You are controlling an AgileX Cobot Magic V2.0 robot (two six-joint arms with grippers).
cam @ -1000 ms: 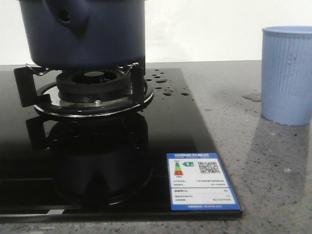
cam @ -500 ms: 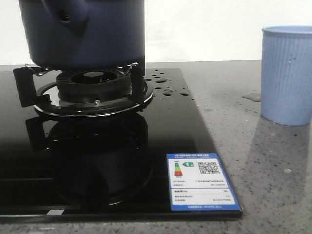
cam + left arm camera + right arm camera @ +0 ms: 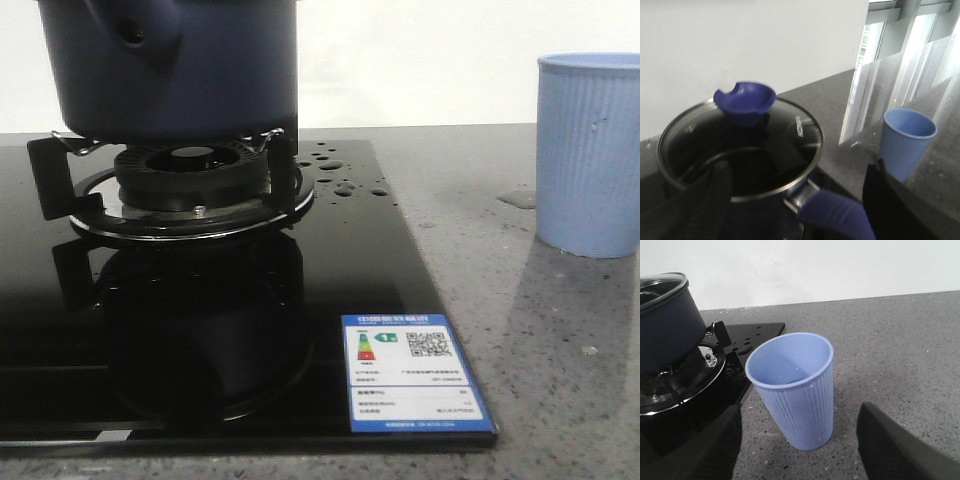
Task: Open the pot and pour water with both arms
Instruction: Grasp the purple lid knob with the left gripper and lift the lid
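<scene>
The robot's left gripper has its fingers open and the blue knob sticks up freely from the closed lid (image 3: pixel 747 120), so the robot should go on moving until those fingers straddle the knob (image 3: pixel 746 101).
The dark navy pot (image 3: pixel 170 65) stands on the gas burner (image 3: pixel 190 180) at the far left. In the left wrist view its glass lid (image 3: pixel 740 150) with a blue knob (image 3: pixel 746 101) is on, and the lid is closed. My left gripper (image 3: pixel 800 190) is open, above and short of the pot's lid, not touching it. My right gripper (image 3: pixel 800 412) is open just short of the light blue ribbed cup (image 3: pixel 792 390), its fingers (image 3: pixel 705 450) clear of the cup's sides. The cup stands upright and looks empty. Neither gripper shows in the front view.
The black glass hob (image 3: pixel 330 270) has water drops (image 3: pixel 335 175) by the burner and a blue energy label (image 3: pixel 412 372) at its front right corner. The cup (image 3: pixel 590 150) stands on the grey speckled counter (image 3: pixel 540 330), to the right of the hob. A small puddle (image 3: pixel 518 198) lies beside it.
</scene>
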